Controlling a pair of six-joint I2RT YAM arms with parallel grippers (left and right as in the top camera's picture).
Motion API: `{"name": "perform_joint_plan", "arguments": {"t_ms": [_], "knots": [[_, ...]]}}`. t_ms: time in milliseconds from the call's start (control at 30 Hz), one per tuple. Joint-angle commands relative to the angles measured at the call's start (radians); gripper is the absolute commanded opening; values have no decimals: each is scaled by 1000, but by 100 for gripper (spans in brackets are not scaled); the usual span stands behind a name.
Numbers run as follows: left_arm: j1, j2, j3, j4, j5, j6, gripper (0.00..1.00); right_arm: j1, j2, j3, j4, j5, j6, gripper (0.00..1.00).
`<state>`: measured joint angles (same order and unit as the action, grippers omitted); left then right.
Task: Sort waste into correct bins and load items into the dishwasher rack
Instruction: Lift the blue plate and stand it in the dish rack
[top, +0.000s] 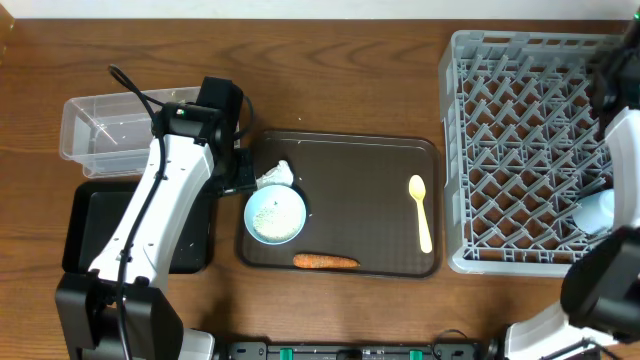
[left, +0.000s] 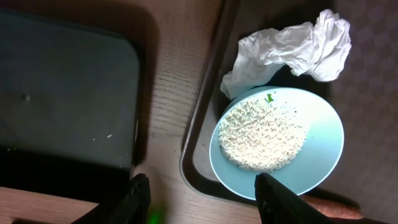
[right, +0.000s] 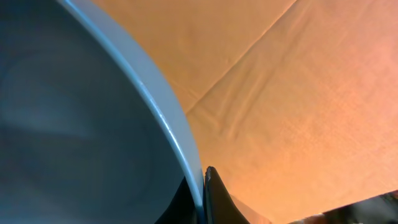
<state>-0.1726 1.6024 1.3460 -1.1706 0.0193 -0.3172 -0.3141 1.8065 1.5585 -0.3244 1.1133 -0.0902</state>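
Observation:
I have the blue plate (right: 155, 102) by its rim in my right gripper, and the rack wires (top: 560, 120) beyond the cup are free. I should keep moving and let go there.
A light blue bowl (top: 275, 216) (left: 323, 146) of white rice grains (left: 261, 135) sits at the left end of the dark brown tray (top: 350, 165). A crumpled white tissue (top: 275, 175) (left: 289, 46) lies against its far side. A carrot (top: 325, 262) and a pale yellow spoon (top: 420, 210) also lie on the tray. My left gripper (top: 240, 175) (left: 205, 202) is open and empty over the tray's left edge, one finger over the bowl's rim. My right gripper (right: 204, 186) is shut on the rim of a light blue plate (top: 597, 212) (right: 93, 124) over the grey dishwasher rack (top: 520, 60).
A clear plastic tub (top: 100, 125) stands at the back left. A shallow black tray (top: 85, 225) (left: 62, 93) lies in front of it, partly under my left arm. A small green speck (left: 268, 98) lies on the rice.

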Motion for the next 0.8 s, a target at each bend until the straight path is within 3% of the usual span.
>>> {"name": "perform_joint_plan", "arguments": {"t_ms": [0, 300, 500, 767], "knots": [[3, -20, -3, -2, -9, -6, 57, -46, 41, 11, 50, 39, -61, 1], [3, -20, -3, 5, -9, -6, 56, -69, 125, 11, 107, -24, -116, 1], [3, -20, -3, 9, -9, -6, 56, -48, 172, 6, 20, -38, -29, 1], [3, -20, -3, 9, -9, -6, 56, -29, 175, 3, -203, -251, 180, 2]]}}
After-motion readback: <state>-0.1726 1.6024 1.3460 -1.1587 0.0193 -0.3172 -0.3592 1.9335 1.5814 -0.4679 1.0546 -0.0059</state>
